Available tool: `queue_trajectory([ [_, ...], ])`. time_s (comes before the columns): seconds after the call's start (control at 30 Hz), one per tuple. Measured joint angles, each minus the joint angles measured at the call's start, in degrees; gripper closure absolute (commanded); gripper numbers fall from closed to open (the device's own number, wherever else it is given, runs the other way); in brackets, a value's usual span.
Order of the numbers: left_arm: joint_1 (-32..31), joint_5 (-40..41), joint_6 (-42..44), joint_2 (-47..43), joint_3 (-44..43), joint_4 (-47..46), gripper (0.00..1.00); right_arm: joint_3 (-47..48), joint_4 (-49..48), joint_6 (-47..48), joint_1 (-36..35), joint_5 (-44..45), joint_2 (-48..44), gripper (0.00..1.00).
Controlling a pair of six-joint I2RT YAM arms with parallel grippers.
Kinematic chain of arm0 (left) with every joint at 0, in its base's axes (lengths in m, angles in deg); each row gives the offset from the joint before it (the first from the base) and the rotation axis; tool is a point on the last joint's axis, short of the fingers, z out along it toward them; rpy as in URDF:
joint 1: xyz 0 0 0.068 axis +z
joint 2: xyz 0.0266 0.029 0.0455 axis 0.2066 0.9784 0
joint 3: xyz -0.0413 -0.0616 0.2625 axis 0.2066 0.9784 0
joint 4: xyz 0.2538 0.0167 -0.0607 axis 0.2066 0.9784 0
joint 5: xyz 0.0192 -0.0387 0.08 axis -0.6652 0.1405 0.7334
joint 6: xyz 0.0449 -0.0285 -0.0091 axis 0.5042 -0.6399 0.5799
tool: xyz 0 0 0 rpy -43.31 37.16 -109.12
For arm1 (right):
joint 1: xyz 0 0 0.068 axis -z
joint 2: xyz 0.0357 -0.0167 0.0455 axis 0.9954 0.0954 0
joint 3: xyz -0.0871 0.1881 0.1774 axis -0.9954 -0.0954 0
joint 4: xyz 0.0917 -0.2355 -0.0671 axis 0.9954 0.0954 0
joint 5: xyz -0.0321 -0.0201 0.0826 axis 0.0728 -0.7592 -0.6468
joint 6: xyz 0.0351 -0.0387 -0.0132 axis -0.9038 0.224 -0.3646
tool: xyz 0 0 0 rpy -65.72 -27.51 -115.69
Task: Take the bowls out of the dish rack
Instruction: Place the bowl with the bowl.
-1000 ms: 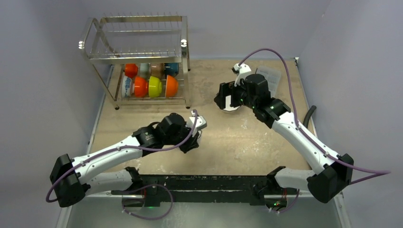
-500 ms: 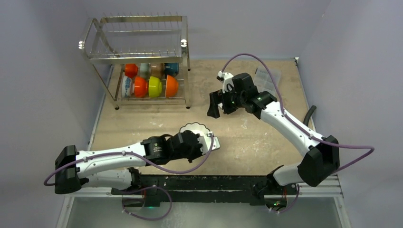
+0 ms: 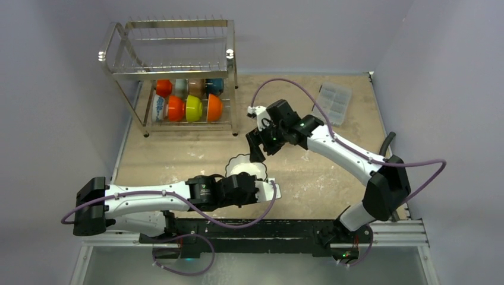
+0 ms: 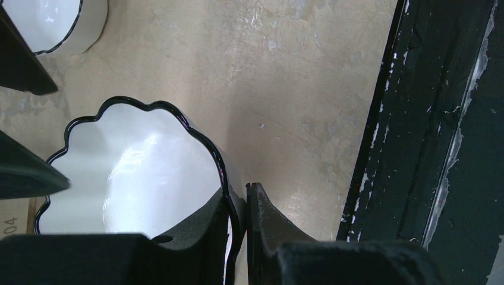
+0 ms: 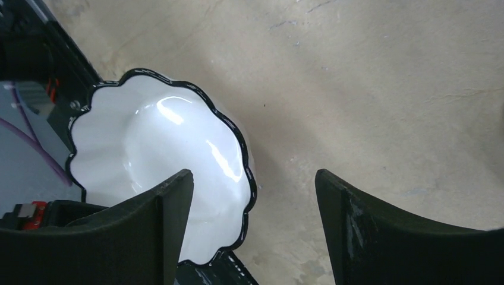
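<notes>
I should take the scalloped bowl's free rim [image 5: 254, 189] with my right gripper, because my left gripper is holding the scalloped bowl away from the second white bowl [image 4: 65, 24]. My right gripper should then stack the scalloped bowl there.
My left gripper [image 3: 254, 181] is shut on the rim of a white scalloped bowl [image 3: 242, 165] with a black edge, near the table's front middle. The left wrist view shows that rim pinched between the fingers [image 4: 239, 205], with the bowl [image 4: 131, 172] to their left. My right gripper [image 3: 257, 152] is open just above the bowl's far side. In the right wrist view the bowl [image 5: 154, 148] lies partly between its spread fingers [image 5: 255, 222]. A second white bowl [image 4: 53, 24] sits on the table beyond. The steel dish rack [image 3: 172, 65] holds several coloured bowls [image 3: 185, 101] on its lower tier.
A clear plastic compartment box [image 3: 334, 95] lies at the back right. The black base rail [image 4: 416, 148] runs along the near table edge, close to the held bowl. The rack's upper tier holds nothing.
My left arm has brought the scalloped bowl toward the front middle. My right arm has swung left from the table's right centre to just over that bowl, its jaws open.
</notes>
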Motion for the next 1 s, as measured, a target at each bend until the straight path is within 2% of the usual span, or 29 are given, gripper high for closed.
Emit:
queue_trajectory([
  [0.13, -0.02, 0.07, 0.87, 0.00, 0.00, -0.13, 1.00, 0.59, 1.99, 1.60, -2.86, 0.70, 3.21, 0.33],
  [0.2, -0.02, 0.04, 0.94, 0.00, 0.02, -0.13, 1.00, 0.81, 2.95, 2.25, -4.04, 1.38, 4.59, 0.40],
  [0.4, -0.02, -0.20, 1.16, -0.09, 0.00, -0.20, 1.00, 1.55, 4.55, 3.76, -5.49, 4.11, 6.49, 0.81],
  [0.47, -0.02, -0.26, 1.36, -0.17, 0.00, -0.22, 1.00, 1.90, 4.79, 4.04, -5.51, 5.18, 6.49, 0.97],
  [0.5, -0.07, -0.20, 1.31, -0.24, 0.00, -0.11, 1.00, 2.36, 5.16, 4.02, -5.51, 5.55, 6.51, 1.00],
  [0.67, 0.00, 0.46, 1.38, -0.26, 0.02, 0.00, 0.99, 3.80, 6.47, 3.65, -5.53, 6.40, 6.51, 1.00],
  [0.77, 0.00, 0.66, 1.31, -0.26, 0.02, 0.02, 0.77, 4.04, 6.84, 3.65, -5.53, 6.78, 6.69, 1.00],
  [1.0, -0.07, 1.51, 2.25, -3.13, -1.92, -1.79, 0.41, 4.33, 7.78, 5.16, -5.68, 11.30, 8.15, 1.00],
])
